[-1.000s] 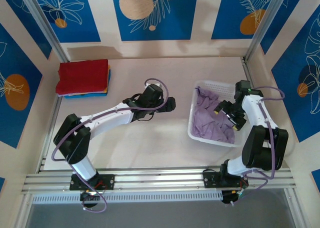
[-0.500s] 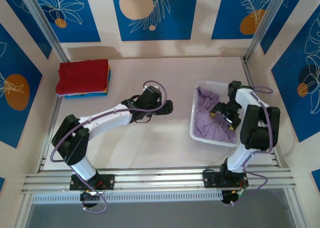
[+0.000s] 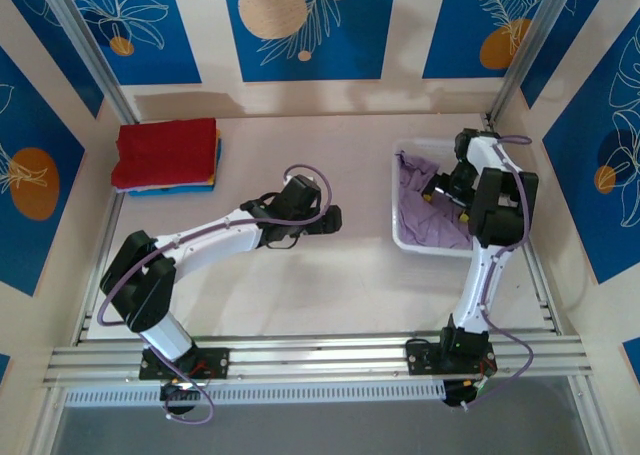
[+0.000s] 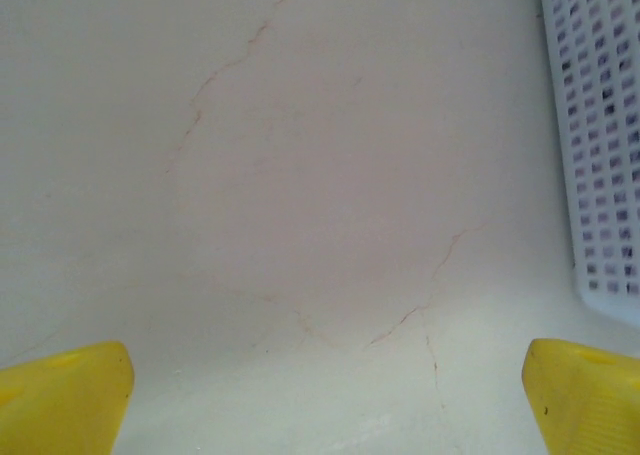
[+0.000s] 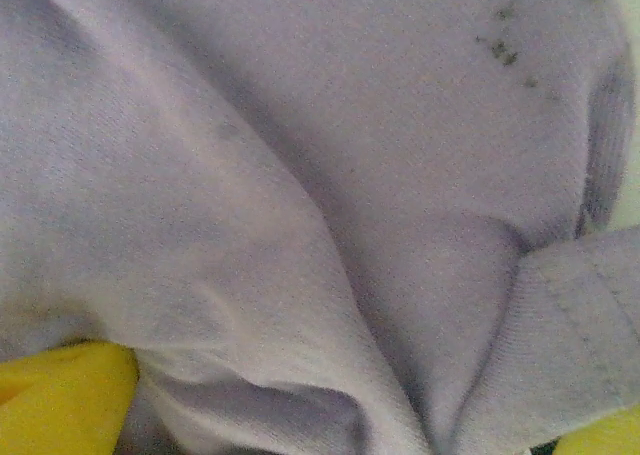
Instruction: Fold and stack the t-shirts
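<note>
The lavender t-shirt lies spread (image 3: 415, 210) in the basket, its folds shallow under my right gripper. I should bunch the cloth (image 5: 330, 275) into a heap before I lift it.
A crumpled lavender t-shirt (image 3: 420, 213) lies in the white perforated basket (image 3: 404, 241) on the right. My right gripper (image 3: 446, 187) is down inside the basket, open, its yellow fingertips (image 5: 62, 397) pressed into the lavender t-shirt (image 5: 300, 145); a fold of cloth bulges between the wide-apart jaws. Folded t-shirts (image 3: 166, 153) are stacked at the back left, red on top, with blue, yellow and orange edges below. My left gripper (image 3: 336, 217) hovers open over bare table mid-scene, left of the basket. Its fingertips (image 4: 60, 400) have nothing between them.
The basket's perforated wall (image 4: 600, 125) stands at the right edge of the left wrist view, close to my left gripper. The table top (image 3: 300, 285) is pale with faint cracks. Metal posts and patterned walls enclose the back and sides.
My right arm has reached farther back into the basket and down onto the lavender shirt. The basket has shifted toward the back and straightened. My left gripper drifted slightly nearer.
</note>
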Controlling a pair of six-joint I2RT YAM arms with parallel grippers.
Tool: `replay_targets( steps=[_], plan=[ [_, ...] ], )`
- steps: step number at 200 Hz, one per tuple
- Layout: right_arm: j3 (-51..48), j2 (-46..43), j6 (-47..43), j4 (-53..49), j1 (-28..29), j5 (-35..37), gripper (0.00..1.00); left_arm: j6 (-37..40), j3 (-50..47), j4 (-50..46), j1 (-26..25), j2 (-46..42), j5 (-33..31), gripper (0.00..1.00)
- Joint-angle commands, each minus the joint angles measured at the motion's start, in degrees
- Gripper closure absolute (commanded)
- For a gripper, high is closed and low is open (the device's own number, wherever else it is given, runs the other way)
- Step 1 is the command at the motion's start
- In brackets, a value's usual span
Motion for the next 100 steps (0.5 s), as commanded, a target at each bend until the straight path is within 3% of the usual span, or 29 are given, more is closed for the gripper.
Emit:
replay_targets(
  steps=[1,29,64,100],
  plan=[
    [3.8,2.8,-2.9,3.2,1.8,0.6,0.03,1.7,2.2,-2.9,0.9,1.0,0.4,0.01],
    [0.9,-4.6,-1.0,2.2,2.6,1.0,0.02,2.3,3.0,-3.1,0.9,1.1,0.7,0.01],
    [-13.5,-19.8,2.4,5.4,3.8,-0.6,0.01,1.2,1.7,-1.8,0.8,0.1,1.9,0.01],
    [-26.8,-27.9,6.9,9.1,4.8,-2.9,0.01,0.0,-0.8,-0.1,0.8,-1.1,2.7,0.01]
  ],
)
